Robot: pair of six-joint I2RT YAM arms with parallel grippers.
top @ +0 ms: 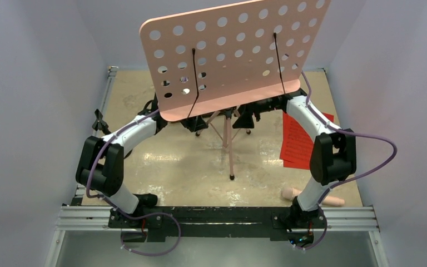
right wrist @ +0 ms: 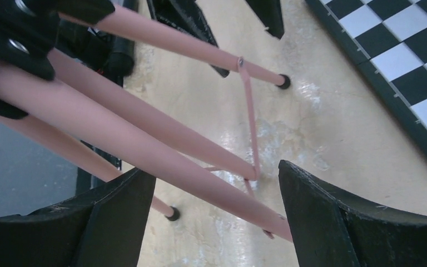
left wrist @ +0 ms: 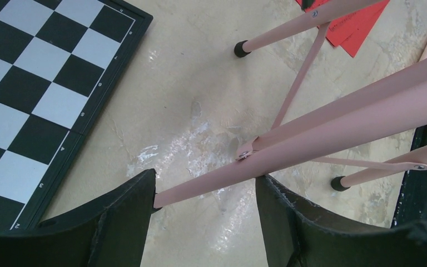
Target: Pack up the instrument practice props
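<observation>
The music stand's desk (top: 233,64) lies broadside across both arms, so next my left gripper moves away from the rear leg and turns the stand by its front leg (top: 230,153).
The pink music stand's perforated desk (top: 231,53) fills the upper middle, with its thin tripod legs (top: 231,150) below it. Both arms reach in under the desk. My left gripper (left wrist: 205,186) is open, and a pink leg tube (left wrist: 311,144) runs slantwise across the gap beyond its fingertips. My right gripper (right wrist: 217,178) is also open, with the stand's pink tube (right wrist: 161,156) passing between its fingers. Red printed sheets (top: 297,139) lie flat to the right. A pink microphone (top: 289,193) lies near the right arm's base.
A black-and-white chessboard (left wrist: 33,83) lies on the table behind the stand, also seen in the right wrist view (right wrist: 400,55). A small black object (top: 98,119) stands at the left table edge. White walls close in both sides.
</observation>
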